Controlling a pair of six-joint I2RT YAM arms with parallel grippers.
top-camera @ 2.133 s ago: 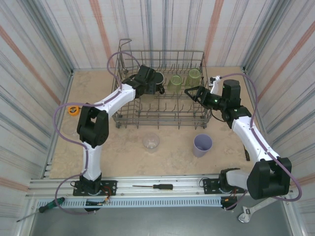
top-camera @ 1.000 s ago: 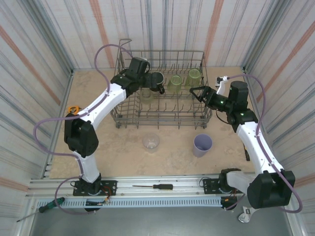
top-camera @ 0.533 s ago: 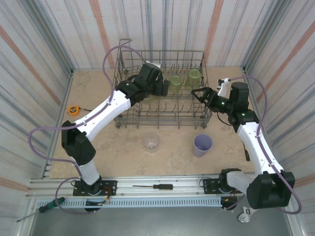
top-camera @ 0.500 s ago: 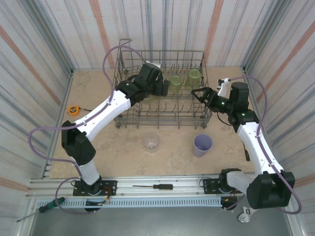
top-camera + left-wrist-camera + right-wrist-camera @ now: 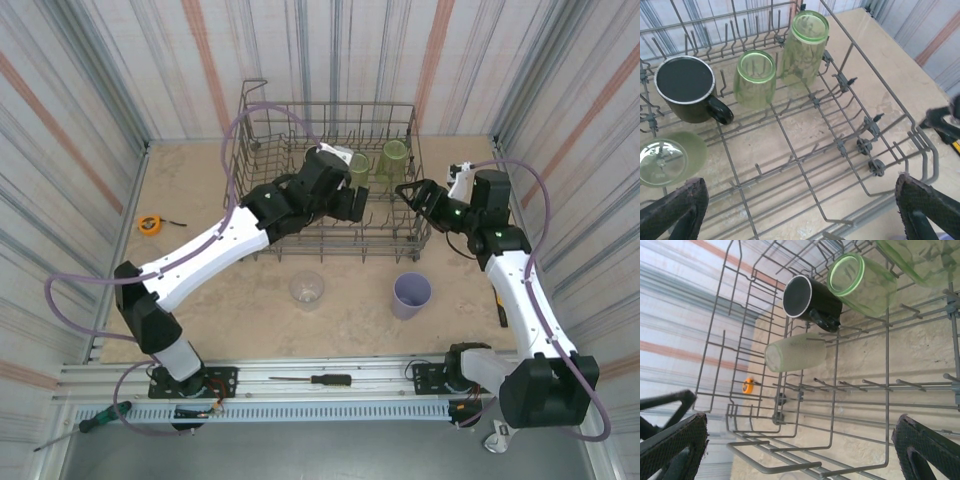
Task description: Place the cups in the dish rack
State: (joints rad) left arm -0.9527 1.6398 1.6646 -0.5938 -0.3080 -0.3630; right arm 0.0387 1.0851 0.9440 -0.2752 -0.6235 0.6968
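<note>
The lavender cup stands clear of the rack with its opening up, so the robot's left gripper should keep moving toward its rim until the open fingers are on both sides of it.
The grey wire dish rack stands at the back of the table. In the left wrist view it holds a black mug, two upturned olive-green tumblers and a third tumbler lying on its side. A clear cup and a lavender cup stand on the table in front of the rack. My left gripper hovers open over the rack's front right part, with nothing in it. My right gripper is open at the rack's right side, facing the mug.
An orange tape measure lies at the left of the table. A black-handled screwdriver rests on the front rail and a green-handled one lies at the near left. Striped walls close in three sides.
My left arm has moved a short way over the rack, from near the black mug toward the front right. The right gripper pulled back slightly. Both stayed open.
</note>
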